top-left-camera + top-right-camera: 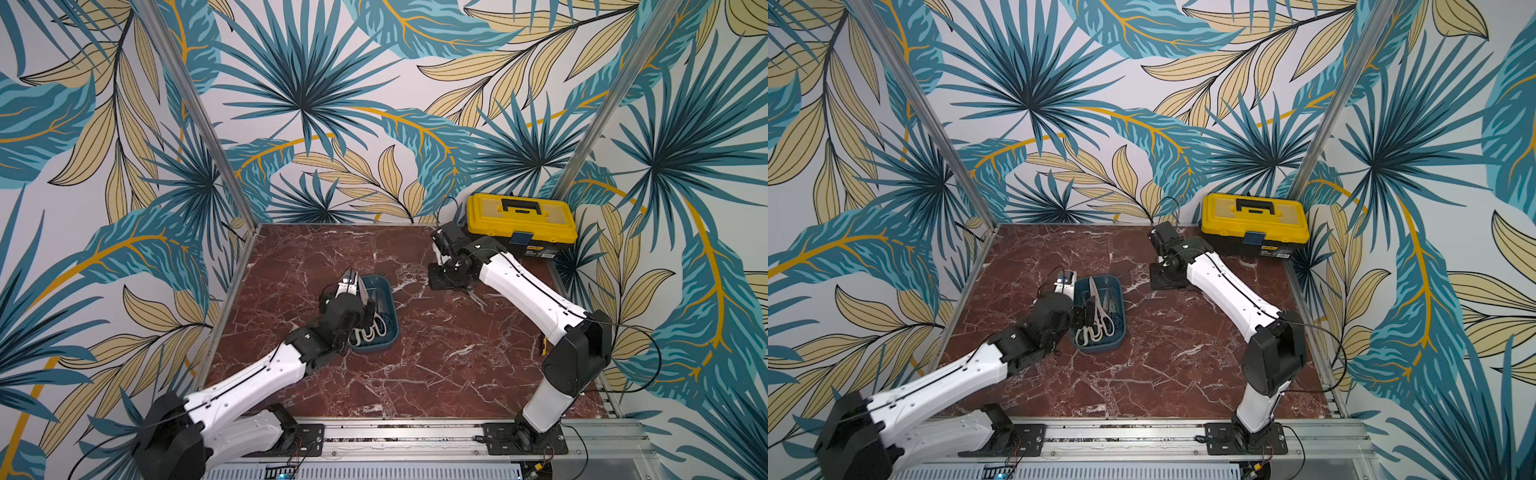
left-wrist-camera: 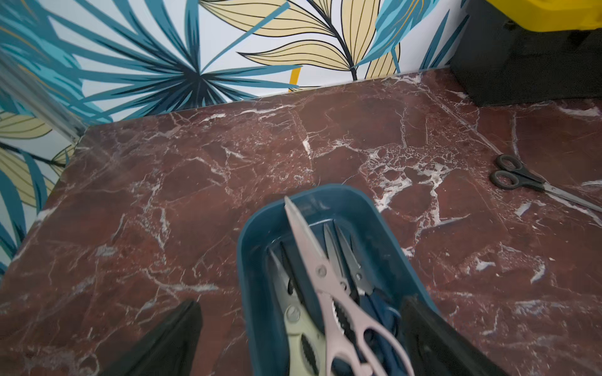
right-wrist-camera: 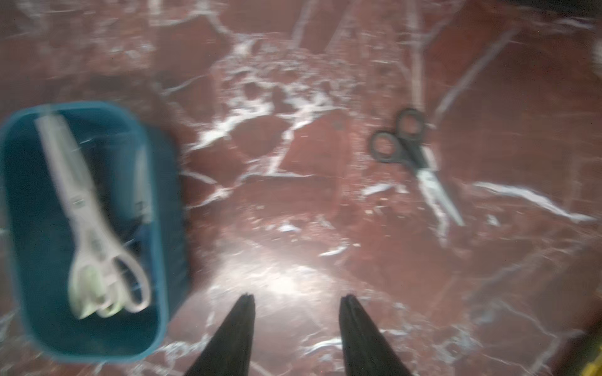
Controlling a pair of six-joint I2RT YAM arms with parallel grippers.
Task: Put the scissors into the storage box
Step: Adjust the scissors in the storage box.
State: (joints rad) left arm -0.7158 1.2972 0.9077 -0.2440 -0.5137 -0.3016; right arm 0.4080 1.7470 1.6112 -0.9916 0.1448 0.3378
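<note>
My right gripper should swing toward the toolbox and take the black handles (image 3: 398, 136), since its fingers point at marble on the storage box's side (image 3: 293, 279) of the scissors.
The dark teal storage box (image 1: 384, 286) (image 1: 1119, 291) sits left of the table's middle and holds several scissors. A pale-handled pair (image 2: 321, 280) (image 1: 1100, 320) lies on top, with a blue-handled pair (image 2: 381, 312) under it. My left gripper (image 2: 301, 314) hangs open over the box's near end, one finger outside its wall. One black-handled pair of scissors (image 3: 412, 153) (image 2: 518, 180) lies flat on the marble, right of the box. My right gripper (image 3: 296, 299) (image 1: 444, 280) is above the table near that pair, open, with nothing between its fingers. That wrist view is blurred.
A yellow-and-black toolbox (image 1: 521, 222) (image 1: 1254, 226) stands in the back right corner, just behind the right arm. A small yellow-handled tool (image 1: 542, 347) peeks out by the right arm's elbow. Leaf-patterned walls close the table on three sides.
</note>
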